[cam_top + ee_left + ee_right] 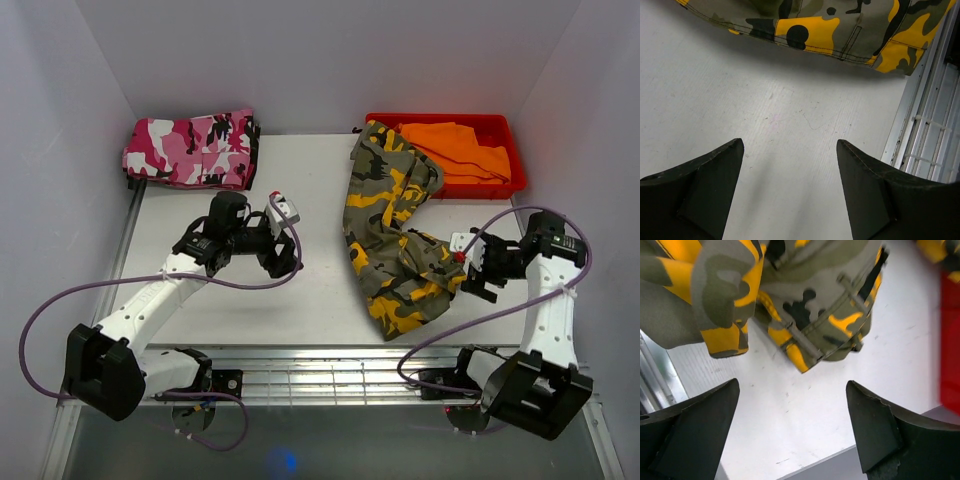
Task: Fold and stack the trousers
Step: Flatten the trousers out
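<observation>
The trousers' waistband (446,270) is crumpled and far away from my left gripper. My right gripper should therefore grab the waistband (812,342) and pass it to my left gripper.
The olive, yellow and black camouflage trousers (395,235) lie crumpled on the white table, stretching from the red bin down to the front centre-right. My left gripper (283,257) is open over bare table to the left of them; their hem (840,30) shows along the top of the left wrist view, beyond the gripper (790,145). My right gripper (478,275) is open just right of the trousers' lower part. In the right wrist view the waistband with belt loops (810,315) lies ahead of the empty gripper (792,385).
Folded pink, white and black camouflage trousers (190,150) lie at the back left. A red bin (495,180) at the back right holds a plain orange garment (460,148). A metal grille (320,375) runs along the table's front edge.
</observation>
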`<act>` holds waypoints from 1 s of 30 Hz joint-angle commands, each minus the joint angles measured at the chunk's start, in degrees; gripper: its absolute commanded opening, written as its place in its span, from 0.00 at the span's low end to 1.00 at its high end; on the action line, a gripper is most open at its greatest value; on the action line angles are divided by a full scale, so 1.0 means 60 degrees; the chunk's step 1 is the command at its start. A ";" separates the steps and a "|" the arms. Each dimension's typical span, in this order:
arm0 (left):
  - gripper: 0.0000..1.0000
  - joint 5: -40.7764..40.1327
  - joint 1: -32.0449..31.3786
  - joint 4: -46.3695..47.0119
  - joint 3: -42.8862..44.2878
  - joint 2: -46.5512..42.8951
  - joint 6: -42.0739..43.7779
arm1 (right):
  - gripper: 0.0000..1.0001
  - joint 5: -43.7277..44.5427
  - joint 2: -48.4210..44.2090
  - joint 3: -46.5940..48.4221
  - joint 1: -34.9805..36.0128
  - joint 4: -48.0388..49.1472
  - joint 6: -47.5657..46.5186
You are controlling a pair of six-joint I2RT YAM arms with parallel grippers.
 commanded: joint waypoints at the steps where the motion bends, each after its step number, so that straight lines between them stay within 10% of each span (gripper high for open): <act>1: 0.86 0.0336 0.0045 0.0214 -0.0095 -0.0151 -0.0368 | 0.91 -0.1996 -0.0874 0.0305 0.0491 -0.0931 -0.1500; 13: 0.86 0.0175 0.0060 0.0201 0.0359 -0.0179 -0.1232 | 0.98 -0.1475 0.2484 0.2644 0.0525 0.3449 0.7650; 23: 0.86 -0.0220 0.0221 0.0245 0.0096 -0.0458 -0.1482 | 0.98 -0.1153 0.5085 0.2313 0.0097 0.2072 0.7539; 30: 0.88 -0.0396 0.0382 0.0260 0.0022 -0.0502 -0.1789 | 0.91 -0.0538 0.5364 0.0746 0.0302 0.4106 0.8578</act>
